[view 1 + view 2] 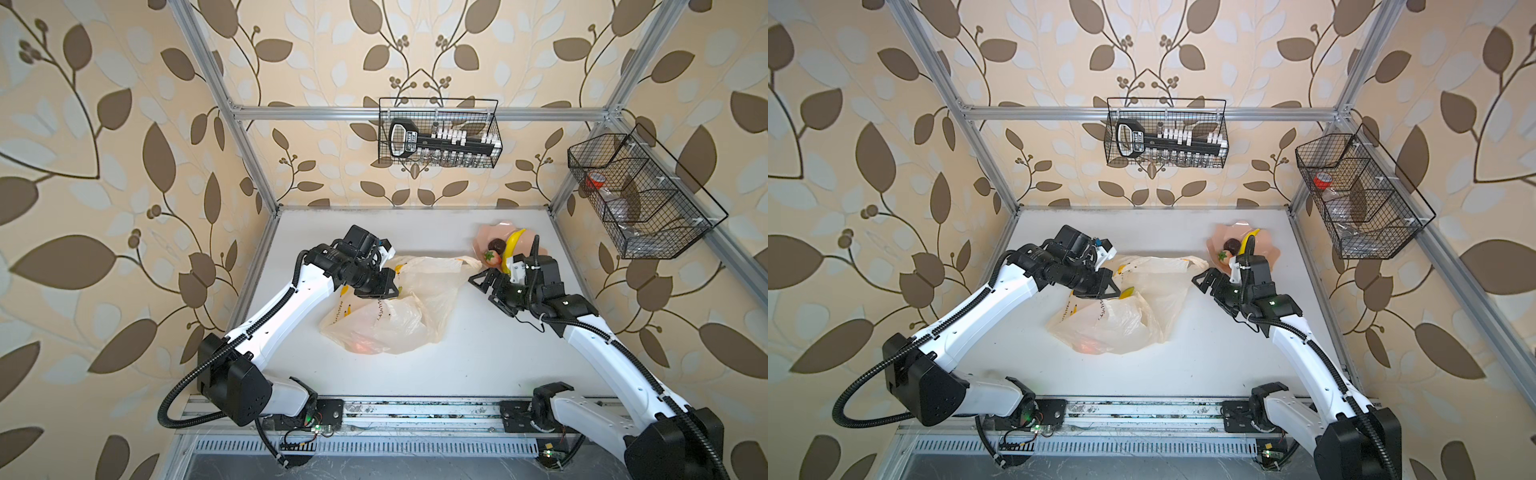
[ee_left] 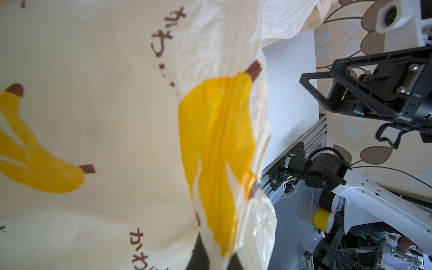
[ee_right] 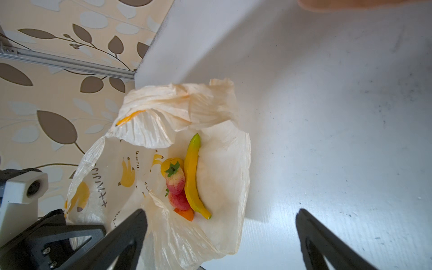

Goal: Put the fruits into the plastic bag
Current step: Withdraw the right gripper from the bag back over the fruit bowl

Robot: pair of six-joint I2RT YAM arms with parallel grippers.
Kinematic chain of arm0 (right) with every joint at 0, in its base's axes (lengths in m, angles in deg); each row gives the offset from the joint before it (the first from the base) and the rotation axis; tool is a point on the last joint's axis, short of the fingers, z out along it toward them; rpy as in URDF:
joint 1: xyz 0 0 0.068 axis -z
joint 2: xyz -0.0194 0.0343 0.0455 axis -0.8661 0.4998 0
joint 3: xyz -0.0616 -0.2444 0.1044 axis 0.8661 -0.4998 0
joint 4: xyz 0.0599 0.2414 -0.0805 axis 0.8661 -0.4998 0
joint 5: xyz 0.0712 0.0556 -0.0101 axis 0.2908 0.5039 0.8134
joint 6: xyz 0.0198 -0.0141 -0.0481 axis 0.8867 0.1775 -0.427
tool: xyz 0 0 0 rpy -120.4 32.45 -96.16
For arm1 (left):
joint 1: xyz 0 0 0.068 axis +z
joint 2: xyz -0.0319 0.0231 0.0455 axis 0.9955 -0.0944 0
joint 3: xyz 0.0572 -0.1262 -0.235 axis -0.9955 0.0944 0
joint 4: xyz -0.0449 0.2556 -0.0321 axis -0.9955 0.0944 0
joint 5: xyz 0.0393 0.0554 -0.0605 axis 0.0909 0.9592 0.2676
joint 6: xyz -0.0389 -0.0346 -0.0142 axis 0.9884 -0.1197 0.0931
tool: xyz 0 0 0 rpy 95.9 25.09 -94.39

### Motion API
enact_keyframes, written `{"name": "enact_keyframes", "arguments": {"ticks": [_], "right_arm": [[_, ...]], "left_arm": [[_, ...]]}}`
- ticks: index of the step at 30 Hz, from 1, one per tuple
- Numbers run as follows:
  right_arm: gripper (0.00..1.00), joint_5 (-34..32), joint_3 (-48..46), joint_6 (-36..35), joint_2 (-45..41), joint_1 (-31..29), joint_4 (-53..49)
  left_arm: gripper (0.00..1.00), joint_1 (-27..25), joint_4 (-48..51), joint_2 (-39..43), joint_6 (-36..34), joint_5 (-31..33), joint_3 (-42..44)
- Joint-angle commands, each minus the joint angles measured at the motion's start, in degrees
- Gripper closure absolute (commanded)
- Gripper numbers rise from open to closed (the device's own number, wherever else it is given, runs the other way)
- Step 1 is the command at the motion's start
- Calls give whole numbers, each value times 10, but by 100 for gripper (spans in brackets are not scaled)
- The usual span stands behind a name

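Note:
The banana (image 1: 512,246) on the pink plate has one side free of other fruits (image 1: 525,241), so the robot's right gripper should keep moving there until its open fingers straddle the banana.
The cream plastic bag (image 1: 399,316) (image 1: 1121,324) lies crumpled mid-table, printed with flat yellow bananas. My left gripper (image 1: 388,291) (image 1: 1115,291) is shut on its raised rim; in the left wrist view the film (image 2: 117,117) hides most of the gripper (image 2: 210,257). The right wrist view looks into the bag (image 3: 222,163), which holds a yellow banana (image 3: 192,177), two strawberries (image 3: 175,180) and an orange piece (image 3: 185,214). My right gripper (image 1: 488,289) (image 1: 1210,289) (image 3: 219,233) stands open and empty beside the bag's mouth. Another banana (image 1: 513,245), a dark piece (image 1: 495,244) and a strawberry (image 1: 490,256) rest behind it.
Those fruits sit on a pale pink wavy plate (image 1: 490,232) (image 1: 1266,249) at the back right, close behind the right wrist. Two wire baskets hang on the frame: one at the back wall (image 1: 440,133), one on the right (image 1: 640,195).

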Motion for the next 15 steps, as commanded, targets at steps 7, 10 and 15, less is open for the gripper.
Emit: {"name": "enact_keyframes", "arguments": {"ticks": [7, 10, 15], "right_arm": [[1, -16, 35, -35, 8, 20, -44], [2, -32, 43, -45, 12, 28, -52], [3, -62, 62, -76, 31, 48, -69]], "left_arm": [[100, 1, -5, 4, -1, -5, -24], [100, 1, -7, 3, 0, -7, -23], [100, 1, -10, 4, 0, -8, -23]]}}
